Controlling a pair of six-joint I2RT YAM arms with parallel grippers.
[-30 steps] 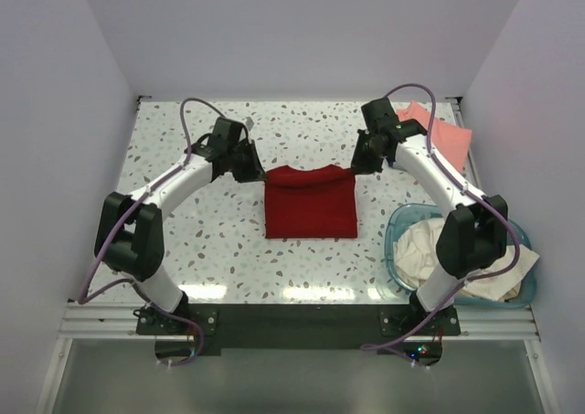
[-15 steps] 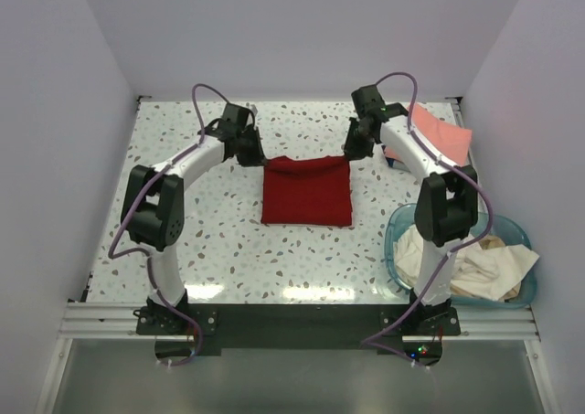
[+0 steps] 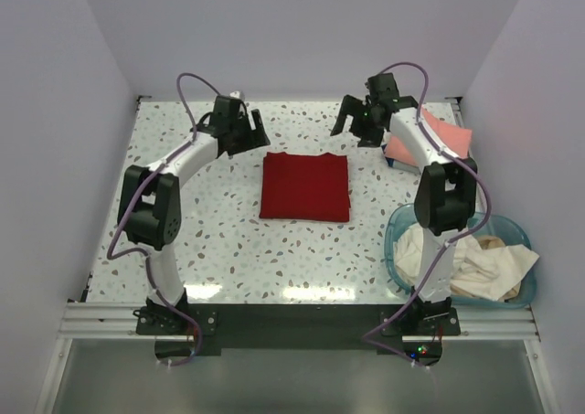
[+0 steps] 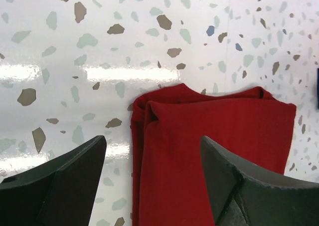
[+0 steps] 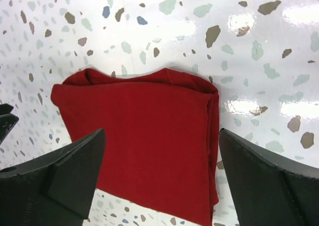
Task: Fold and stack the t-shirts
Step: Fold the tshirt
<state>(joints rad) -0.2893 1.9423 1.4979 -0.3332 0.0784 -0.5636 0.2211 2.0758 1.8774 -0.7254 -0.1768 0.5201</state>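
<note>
I expect the t-shirt to bunch at my right gripper and trail still folded when I pull it, as the dark red t-shirt (image 3: 305, 187) side's layers (image 5: 213, 143) lie close together.
The dark red t-shirt (image 3: 304, 187) lies folded into a neat rectangle in the middle of the table, with nothing touching it. My left gripper (image 3: 249, 131) hangs open just beyond its far left corner. In the left wrist view the gripper (image 4: 153, 141) is empty, with the shirt's (image 4: 209, 151) layered edge below. My right gripper (image 3: 352, 122) hangs open beyond the far right corner. The right wrist view shows it (image 5: 162, 132) wide and empty above the shirt (image 5: 144, 136). A folded salmon-pink t-shirt (image 3: 439, 138) lies at the far right. Crumpled cream-white t-shirts (image 3: 457, 259) fill the basket.
The translucent teal basket (image 3: 395, 236) stands at the near right corner, beside the right arm's base. The speckled table (image 3: 201, 231) is walled on three sides. The right arm's upper link passes over the salmon-pink shirt.
Both grippers have opened and let go of the red shirt's far edge, then drawn back toward the far wall. The shirt now lies flat and slightly farther back.
</note>
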